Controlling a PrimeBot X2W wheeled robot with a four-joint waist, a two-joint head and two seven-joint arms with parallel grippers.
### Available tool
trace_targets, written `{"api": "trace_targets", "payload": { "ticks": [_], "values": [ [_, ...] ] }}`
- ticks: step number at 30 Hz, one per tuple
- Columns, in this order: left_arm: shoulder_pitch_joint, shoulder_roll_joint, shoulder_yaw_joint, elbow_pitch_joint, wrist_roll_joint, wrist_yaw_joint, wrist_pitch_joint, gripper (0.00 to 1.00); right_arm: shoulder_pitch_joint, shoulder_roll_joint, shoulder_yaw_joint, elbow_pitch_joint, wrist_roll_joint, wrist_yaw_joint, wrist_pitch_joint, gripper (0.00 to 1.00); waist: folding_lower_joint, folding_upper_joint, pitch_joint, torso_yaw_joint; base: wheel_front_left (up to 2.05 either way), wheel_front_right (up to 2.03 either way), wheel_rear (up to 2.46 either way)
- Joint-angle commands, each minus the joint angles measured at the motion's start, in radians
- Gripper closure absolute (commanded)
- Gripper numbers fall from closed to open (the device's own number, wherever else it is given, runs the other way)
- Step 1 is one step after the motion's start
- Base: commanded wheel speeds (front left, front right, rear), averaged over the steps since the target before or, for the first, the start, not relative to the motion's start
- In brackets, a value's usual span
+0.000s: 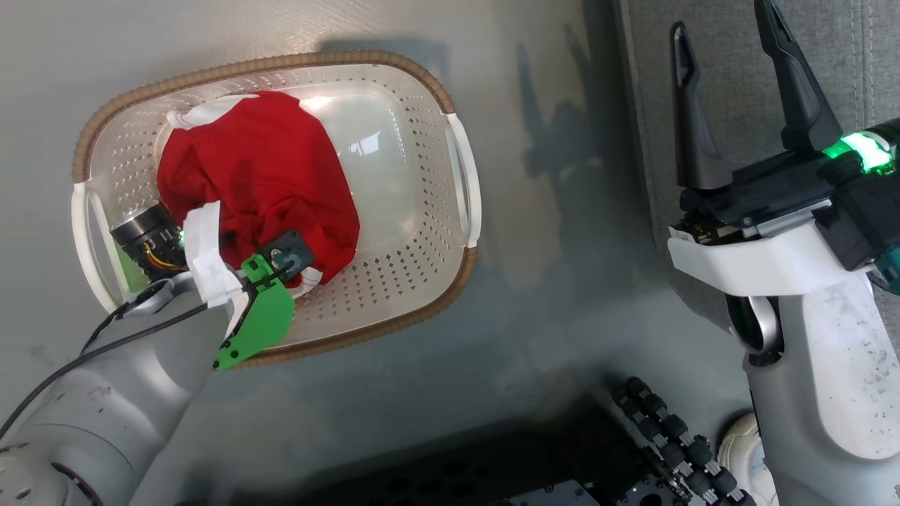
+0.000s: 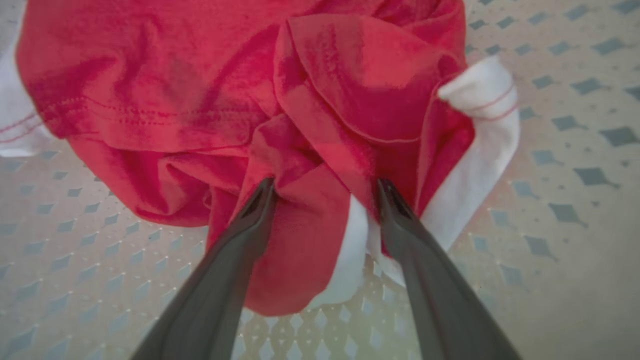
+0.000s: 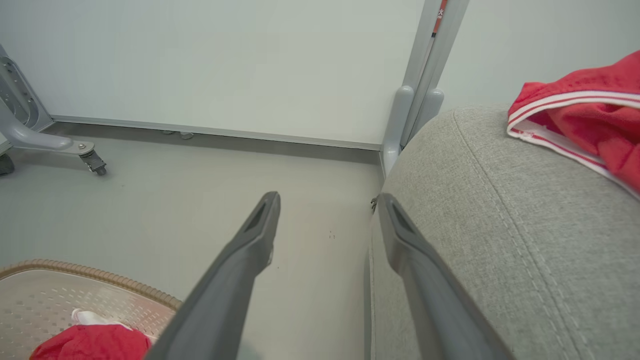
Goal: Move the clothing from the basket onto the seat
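Observation:
I expect the red clothing (image 1: 263, 176) to come up as a heap and leave the basket empty when I lift, because the clothing's fold (image 2: 321, 186) runs into the same crumpled heap.
The cream basket (image 1: 281, 63) with its brown rim stands on the floor left of centre. Crumpled in its left half is red clothing (image 1: 260, 169) with white trim. My left arm reaches down into the basket, its wrist (image 1: 211, 267) over the garment's near edge. In the left wrist view my left gripper (image 2: 325, 190) is open, its fingertips (image 2: 260, 200) pressed into the red clothing (image 2: 200, 100), a fold between them. My right gripper (image 1: 721, 21) hangs open and holds nothing at the edge of the grey seat (image 1: 865, 70). Another red garment (image 3: 585, 115) with striped trim lies on the seat (image 3: 500, 225).
Bare grey floor (image 1: 548, 295) separates basket and seat. My dark base (image 1: 492, 464) fills the bottom edge. The right wrist view has a white wall, a grey post (image 3: 415, 110) beside the seat and a castor leg (image 3: 75, 147) at far left.

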Motion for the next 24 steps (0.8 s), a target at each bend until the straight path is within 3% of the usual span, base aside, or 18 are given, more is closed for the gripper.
{"api": "trace_targets", "payload": {
  "ticks": [1,15,16,17,18,24],
  "values": [
    [-0.030,0.010,0.000,-0.002,0.024,-0.002,0.012,0.00,-0.007,-0.002,-0.004,-0.010,-0.008,-0.001,-0.002,0.00,-0.0001,0.0000,0.019,0.003,0.00,0.00,0.00],
    [-0.067,-0.009,0.000,-0.015,0.016,-0.002,0.125,0.00,0.027,-0.002,-0.026,-0.054,-0.015,-0.001,-0.002,0.00,-0.0001,0.0000,0.083,0.013,0.00,0.00,0.00],
    [-0.073,-0.008,0.000,-0.021,0.026,-0.002,0.115,0.16,0.027,-0.002,-0.025,-0.055,-0.017,-0.001,-0.002,0.00,-0.0001,0.0000,0.084,0.013,0.00,0.00,0.00],
    [-0.082,-0.007,0.000,-0.025,0.027,-0.002,0.104,0.84,0.026,-0.002,-0.025,-0.056,-0.018,-0.001,-0.002,0.00,-0.0001,0.0000,0.085,0.014,0.00,0.00,0.00],
    [-0.086,-0.007,0.000,-0.025,0.031,-0.002,0.094,1.00,0.024,-0.002,-0.024,-0.055,-0.019,-0.001,-0.002,0.00,-0.0001,0.0000,0.085,0.014,0.00,0.00,0.00],
    [-0.094,-0.023,0.000,-0.012,0.023,-0.002,0.065,1.00,0.015,-0.002,-0.028,-0.044,-0.027,-0.001,-0.002,0.00,-0.0001,0.0000,0.070,0.023,0.00,0.00,0.00]
  ]
}}
